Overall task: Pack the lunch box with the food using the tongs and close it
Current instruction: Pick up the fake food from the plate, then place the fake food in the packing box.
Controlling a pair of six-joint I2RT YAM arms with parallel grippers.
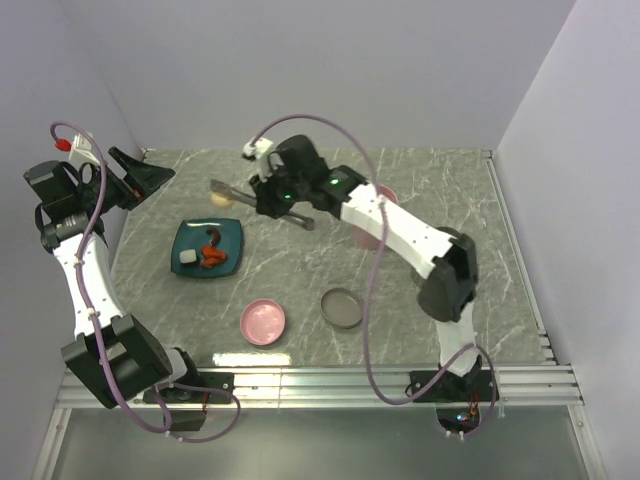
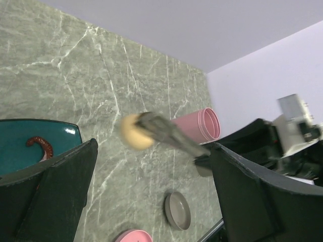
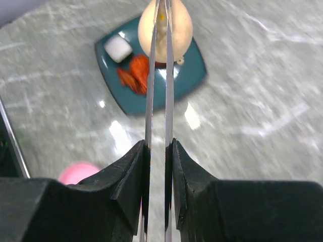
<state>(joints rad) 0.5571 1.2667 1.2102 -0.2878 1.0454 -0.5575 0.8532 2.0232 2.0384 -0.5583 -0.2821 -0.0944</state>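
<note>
The beige piece in the tong tips is clear of the plate, so my right gripper should go on to the pink lunch box's opening before it lets the piece go there.
My right gripper is shut on the thin silver tongs, its pads pressing the two arms together. The tong tips pinch the round beige piece in the air, just beyond the teal plate's far edge. On the teal plate lie a white cube and red-orange bits. The pink lunch box stands upright behind my right arm. My left gripper hangs open and empty at the far left.
A pink round lid and a grey round dish rest on the marble table near the front edge. White walls close in the table at the back and on both sides.
</note>
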